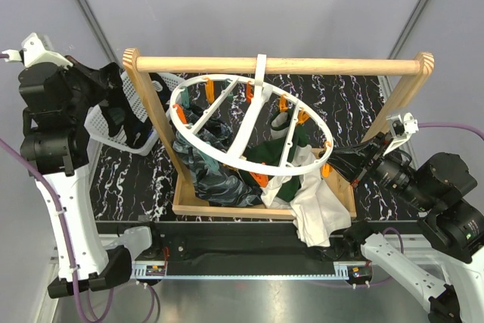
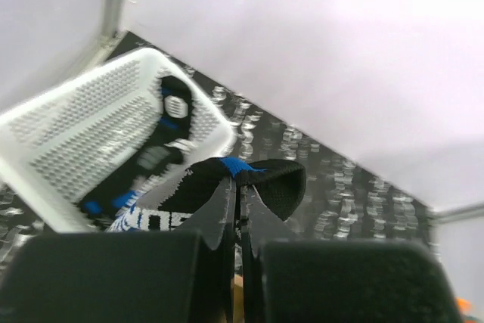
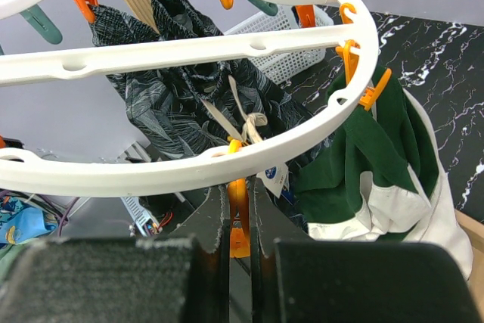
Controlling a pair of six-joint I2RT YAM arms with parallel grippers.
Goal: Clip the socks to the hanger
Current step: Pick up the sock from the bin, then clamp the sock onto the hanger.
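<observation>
The frame's wooden post [image 1: 156, 114] is between the black sock and the orange peg in my right gripper [image 1: 326, 170]. Next, my left gripper takes the sock around the post's front.
The hanger [image 1: 198, 135] is a white ring with spokes and orange pegs, hooked on the wooden rail; dark mottled [image 1: 212, 175] and dark green [image 1: 272, 153] fabric hangs below it. My left gripper [image 2: 238, 183] is shut on a black sock with a blue stripe [image 2: 276, 183], held above the white mesh basket [image 2: 76, 119] at the left; in the top view this sock [image 1: 134, 128] dangles from the gripper [image 1: 117, 96]. My right gripper [image 3: 238, 187] is shut on an orange peg [image 3: 237, 213] under the ring's rim [image 3: 174, 172], at the ring's right edge [image 1: 336, 163].
The wooden rail frame [image 1: 280, 64] stands across the table's middle on a wooden base. Another black, white and blue sock [image 2: 162, 122] lies in the basket [image 1: 106, 130]. A white cloth [image 1: 318, 206] drapes over the base's front right. Grey walls close behind.
</observation>
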